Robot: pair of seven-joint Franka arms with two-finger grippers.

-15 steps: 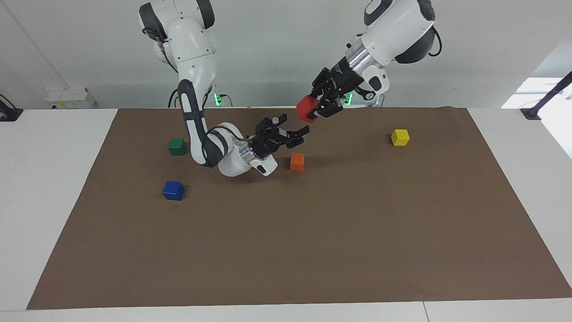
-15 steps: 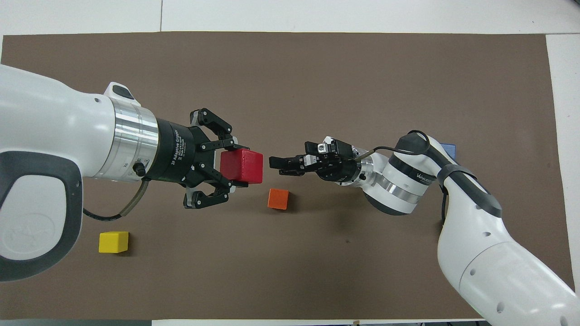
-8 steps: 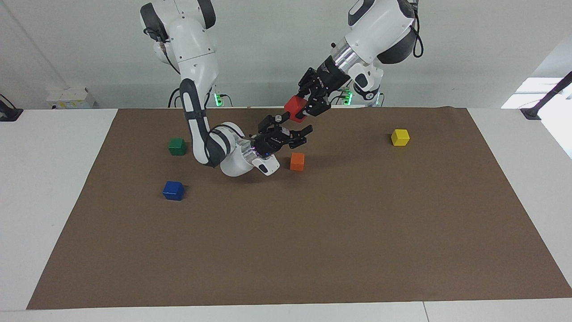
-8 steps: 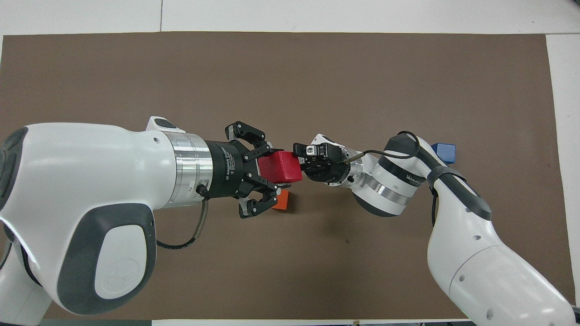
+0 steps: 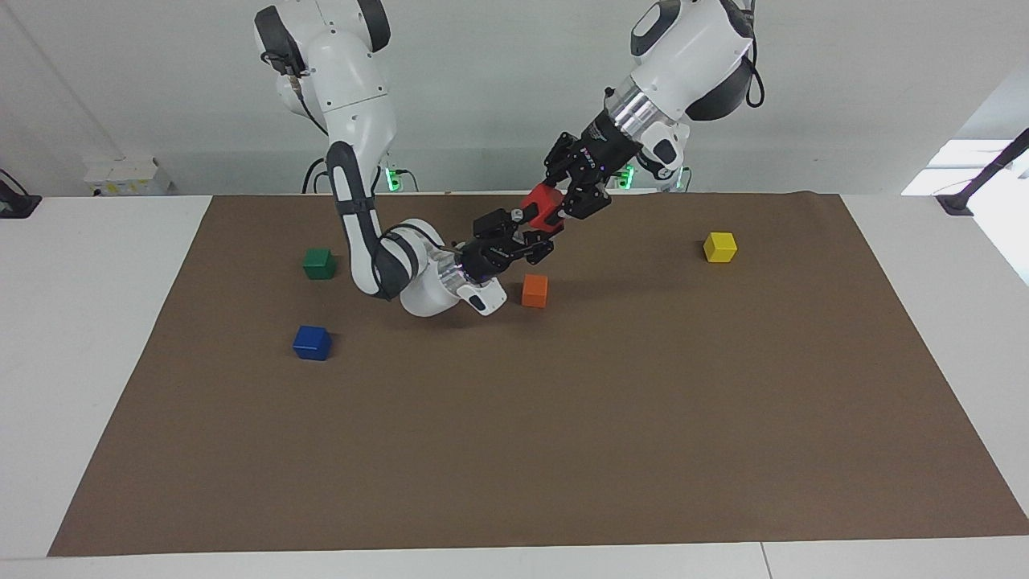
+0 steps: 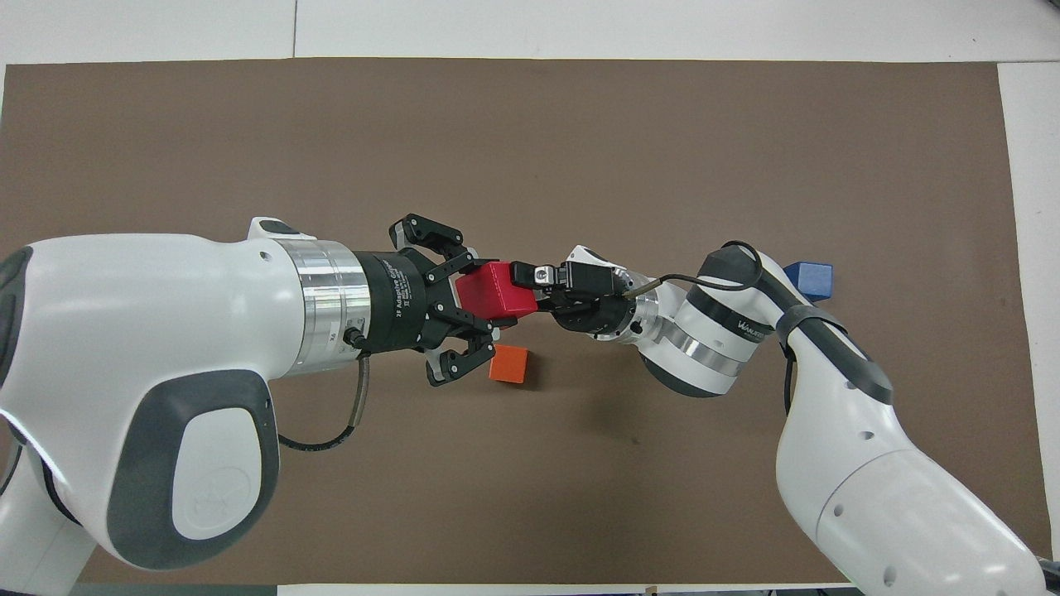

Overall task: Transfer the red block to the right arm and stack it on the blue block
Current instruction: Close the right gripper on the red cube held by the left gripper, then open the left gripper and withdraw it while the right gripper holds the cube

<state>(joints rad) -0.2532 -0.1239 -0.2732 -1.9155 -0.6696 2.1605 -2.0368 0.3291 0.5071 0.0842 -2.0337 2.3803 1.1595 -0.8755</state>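
Observation:
Next, I open my left gripper and move it away, since both grippers are at the red block point(image 6: 493, 290), before my right gripper takes the red block to the blue block point(image 5: 311, 343).
My left gripper point(image 5: 556, 211) is shut on the red block point(image 5: 539, 204) and holds it in the air over the mat, above the orange cube. In the overhead view the left gripper point(image 6: 484, 302) holds the red block point(image 6: 495, 290) from one side. My right gripper point(image 5: 522, 233) meets it from the other side, its fingers closed on the block; it shows in the overhead view too point(image 6: 530, 285). The blue block point(image 5: 312, 342) lies alone on the mat toward the right arm's end, and peeks out beside the right arm in the overhead view point(image 6: 810, 280).
An orange cube point(image 5: 534, 290) lies on the brown mat point(image 5: 563, 418) under the two grippers, also seen from overhead point(image 6: 508, 364). A green cube point(image 5: 319, 263) lies nearer to the robots than the blue block. A yellow cube point(image 5: 720, 247) lies toward the left arm's end.
The left gripper carried the red block toward the right gripper. The right gripper rose and reached forward, and its fingers have now closed on the block.

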